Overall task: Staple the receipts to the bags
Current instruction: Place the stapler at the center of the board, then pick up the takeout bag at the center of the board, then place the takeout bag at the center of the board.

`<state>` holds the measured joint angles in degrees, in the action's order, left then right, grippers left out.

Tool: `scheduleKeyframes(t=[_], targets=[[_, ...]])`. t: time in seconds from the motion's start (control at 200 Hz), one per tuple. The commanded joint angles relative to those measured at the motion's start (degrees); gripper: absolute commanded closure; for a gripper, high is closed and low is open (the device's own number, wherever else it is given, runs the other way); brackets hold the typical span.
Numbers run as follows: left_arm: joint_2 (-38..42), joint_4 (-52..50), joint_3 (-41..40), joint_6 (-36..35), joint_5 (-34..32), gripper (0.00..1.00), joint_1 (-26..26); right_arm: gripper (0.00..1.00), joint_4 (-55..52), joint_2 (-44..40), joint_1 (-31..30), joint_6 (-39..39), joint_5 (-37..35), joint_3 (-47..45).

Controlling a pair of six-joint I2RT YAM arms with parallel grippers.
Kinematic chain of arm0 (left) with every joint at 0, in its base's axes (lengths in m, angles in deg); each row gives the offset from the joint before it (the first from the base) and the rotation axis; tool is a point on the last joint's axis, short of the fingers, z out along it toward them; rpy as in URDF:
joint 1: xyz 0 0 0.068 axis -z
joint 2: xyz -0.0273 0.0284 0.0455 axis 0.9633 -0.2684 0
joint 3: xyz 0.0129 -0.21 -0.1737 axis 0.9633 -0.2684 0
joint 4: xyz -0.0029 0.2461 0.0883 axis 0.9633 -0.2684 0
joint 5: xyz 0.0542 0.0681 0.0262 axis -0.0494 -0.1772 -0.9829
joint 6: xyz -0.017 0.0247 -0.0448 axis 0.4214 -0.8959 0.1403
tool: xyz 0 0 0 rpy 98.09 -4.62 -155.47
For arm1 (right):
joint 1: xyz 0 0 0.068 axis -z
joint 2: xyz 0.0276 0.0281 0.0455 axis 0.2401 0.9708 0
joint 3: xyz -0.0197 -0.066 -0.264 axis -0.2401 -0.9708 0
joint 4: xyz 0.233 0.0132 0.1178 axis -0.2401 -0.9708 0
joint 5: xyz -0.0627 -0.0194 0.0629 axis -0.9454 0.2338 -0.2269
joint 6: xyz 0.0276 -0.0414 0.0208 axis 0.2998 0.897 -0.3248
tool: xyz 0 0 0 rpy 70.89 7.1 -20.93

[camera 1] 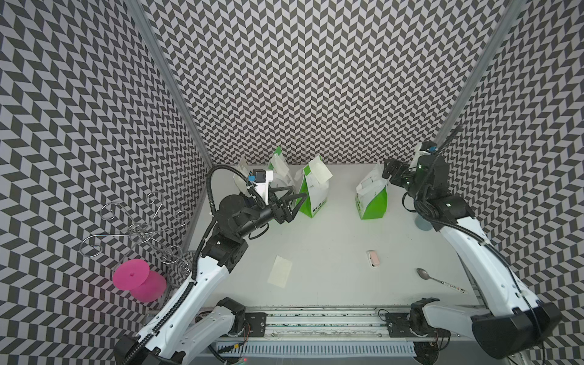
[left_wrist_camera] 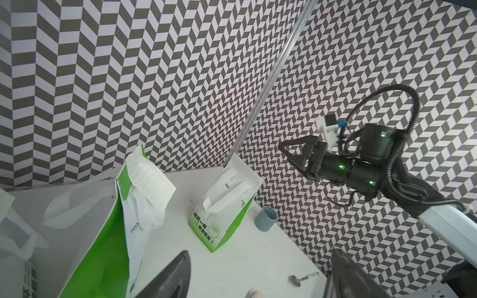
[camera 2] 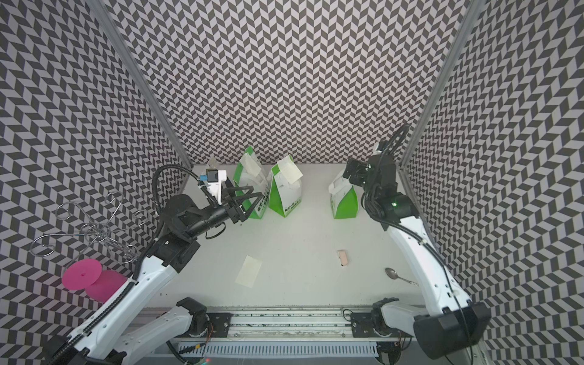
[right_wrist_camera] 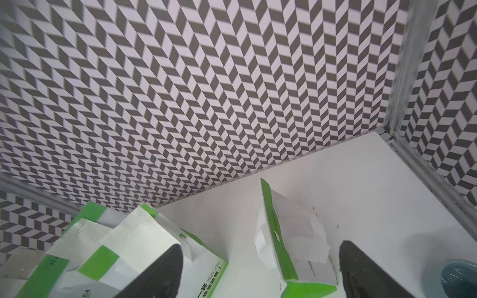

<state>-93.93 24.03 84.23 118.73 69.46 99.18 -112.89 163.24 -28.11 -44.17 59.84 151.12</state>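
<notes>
Next, I bring the bag [camera 1: 371, 180] under my right gripper forward with that gripper for my left gripper to turn, as it stands far back, green side in front [camera 1: 375, 207].
Three green-and-white bags stand along the back wall: left [camera 1: 279, 172], middle [camera 1: 313, 192] and right [camera 1: 372, 200]. The pale top of another bag [camera 1: 240, 172] shows behind my left wrist. A receipt [camera 1: 319, 172] hangs from the middle bag's top [left_wrist_camera: 152, 182]. Another receipt [camera 1: 279, 271] lies flat on the table in front. A white handle [right_wrist_camera: 295, 228] lies against the right bag [right_wrist_camera: 296, 260]. My left gripper [camera 1: 295, 197] [left_wrist_camera: 260, 250] is open and empty between the left and middle bags. My right gripper [camera 1: 390, 172] [right_wrist_camera: 260, 246] hangs open over the right bag's top, holding nothing.
A small pinkish-white stapler [camera 1: 373, 258] lies on the table, right of centre. A spoon [camera 1: 437, 279] lies at the front right. A grey-blue cup [left_wrist_camera: 265, 218] stands by the right wall. A pink spool [camera 1: 139, 279] and a wire stand [camera 1: 142, 227] show in front of the left wall.
</notes>
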Motion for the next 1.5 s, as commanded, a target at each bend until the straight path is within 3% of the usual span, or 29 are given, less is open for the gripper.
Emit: scheduleKeyframes(t=[0.0, 0.11, 0.21, 0.356, 0.456, 0.551, 0.701, 1.021, 1.322, 1.492], targets=[[1.0, -1.6, -1.5, -0.9, -0.7, 0.15, 0.2, 0.09, 2.0, 4.3, 0.3, 0.8, 1.5, 0.9], [1.1, -1.8, -3.3, -1.4, -0.8, 0.15, 0.2, 0.13, 2.9, 6.7, 0.3, 1.5, -0.2, -0.1], [0.9, -1.7, -3.6, -1.7, -0.3, 0.16, 0.1, 0.24, 2.1, 8.5, 0.3, 2.2, -3.1, -0.2], [0.8, -1.5, -2.9, -1.7, 0.3, 0.16, 0.1, 0.53, 0.9, 9.9, 0.3, 2.4, -4.8, -1.5], [1.1, -2.3, -2.6, -2.3, 0.2, 0.16, 0.2, 0.67, -1.7, 11.8, 0.3, 2.9, -5.6, -1.0], [2.0, -2.3, -2.8, -2.1, 0.5, 0.16, 0.1, 0.72, -3.5, 12.7, 0.3, 3.0, -5.9, -0.9], [4.1, -2.0, -3.6, -2.2, 0.6, 0.16, 0.1, 1.00, -9.7, 12.8, 0.3, 2.3, -5.2, 2.4], [6.2, -5.4, -2.5, -4.8, -0.8, 0.16, 0.1, 1.00, -21.3, -0.8, -9.5, -1.5, -7.5, 2.0], [8.7, -9.0, -0.1, -7.1, -2.1, 0.16, 0.0, 1.00, -37.4, -6.1, -28.6, -13.9, -11.4, 1.1], [9.2, -9.2, -0.5, -7.1, -0.9, 0.16, 0.0, 1.00, -37.7, -6.1, -39.0, -22.8, -14.4, -4.2]])
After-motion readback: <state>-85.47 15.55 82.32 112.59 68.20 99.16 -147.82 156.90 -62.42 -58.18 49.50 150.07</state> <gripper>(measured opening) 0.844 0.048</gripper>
